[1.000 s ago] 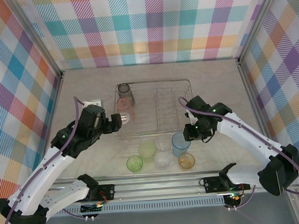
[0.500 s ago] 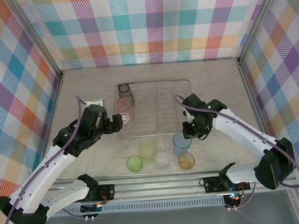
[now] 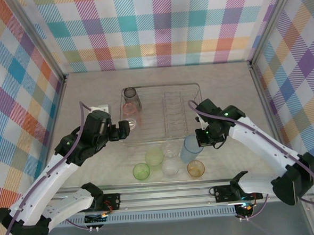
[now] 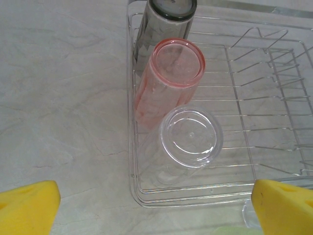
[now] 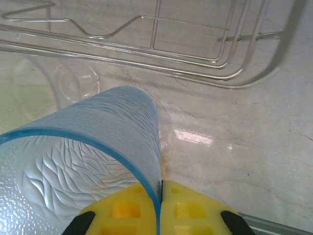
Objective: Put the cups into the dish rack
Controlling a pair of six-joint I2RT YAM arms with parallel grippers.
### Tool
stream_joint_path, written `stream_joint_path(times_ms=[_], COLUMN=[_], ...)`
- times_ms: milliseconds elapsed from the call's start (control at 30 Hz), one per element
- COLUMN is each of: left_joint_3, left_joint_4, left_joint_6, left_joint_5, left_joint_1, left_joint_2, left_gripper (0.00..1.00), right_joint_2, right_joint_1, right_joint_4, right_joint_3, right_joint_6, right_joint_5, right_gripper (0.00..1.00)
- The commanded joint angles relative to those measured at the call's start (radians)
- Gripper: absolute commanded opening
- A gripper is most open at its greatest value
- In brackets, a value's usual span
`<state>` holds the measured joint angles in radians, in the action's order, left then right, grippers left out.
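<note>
My left gripper should keep going, fingers wide, toward the cup's free base (image 3: 187, 159) and close there, while my right gripper is on the light blue cup's rim (image 3: 188, 137).
The silver wire dish rack (image 3: 171, 90) (image 4: 254, 58) holds three cups along its left side: a smoky grey one (image 3: 132, 97) (image 4: 166, 19), a pink one (image 3: 129, 110) (image 4: 168, 78) and a clear one (image 3: 130, 124) (image 4: 190, 139). My left gripper (image 3: 125, 131) (image 4: 156, 215) hangs open just in front of the rack's near-left corner, its yellow fingertips (image 4: 27, 208) wide apart with nothing between them. My right gripper (image 3: 203, 138) (image 5: 160, 196) is shut on the rim of the light blue cup (image 3: 191, 147) (image 5: 83, 161), in front of the rack's near-right corner (image 5: 234, 73).
In front of the rack stand two green cups (image 3: 154, 157) (image 3: 141, 171), two clear cups (image 3: 171, 167) (image 5: 73, 83) and an orange cup (image 3: 195, 168). Checkered walls enclose the table on three sides.
My right gripper has shifted slightly right with the light blue cup in its grip, and the cup now looks tilted. The left arm has barely moved.
</note>
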<state>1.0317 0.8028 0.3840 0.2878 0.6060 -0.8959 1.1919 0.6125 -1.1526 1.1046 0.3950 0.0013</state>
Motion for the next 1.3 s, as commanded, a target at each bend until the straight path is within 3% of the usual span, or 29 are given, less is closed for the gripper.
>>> stream_joint_path(times_ms=[0,133,333,667,833,1133,1267], left_joint_3=[-0.019,-0.038,-0.086,-0.148,-0.143,-0.134,-0.143], left_joint_4=[-0.057,-0.13,-0.313,-0.657,-0.79,-0.901,-0.941], left_joint_6=[-0.004,-0.012,-0.024,0.034,0.07,0.106,0.114], left_joint_5=[-0.036,-0.131,-0.37,-0.765,-0.883,-0.913,-0.93], left_joint_1=[-0.006,-0.006,-0.006,-0.001,0.022,0.047,0.053], left_joint_2=[0.036,0.059,0.084,0.002,-0.047,-0.099,-0.112], left_gripper=[1.0,1.0,1.0,1.0,1.0,1.0,1.0], right_joint_2=[-0.086,-0.164,-0.186,-0.103,-0.043,-0.011,-0.01], right_joint_1=[-0.014,-0.116,-0.345,-0.443,-0.442,-0.409,-0.372], right_joint_4=[-0.071,-0.055,0.058,0.503,0.708,0.947,0.935], right_joint_3=[0.063,0.104,0.152,0.058,0.053,-0.012,-0.025], right_joint_6=[-0.038,-0.086,-0.154,0.051,0.184,0.313,0.281], right_joint_5=[0.002,-0.115,-0.459,-1.018,-1.144,-1.279,-1.274], right_gripper=[0.0,0.0,0.0,0.0,0.0,0.0,0.0])
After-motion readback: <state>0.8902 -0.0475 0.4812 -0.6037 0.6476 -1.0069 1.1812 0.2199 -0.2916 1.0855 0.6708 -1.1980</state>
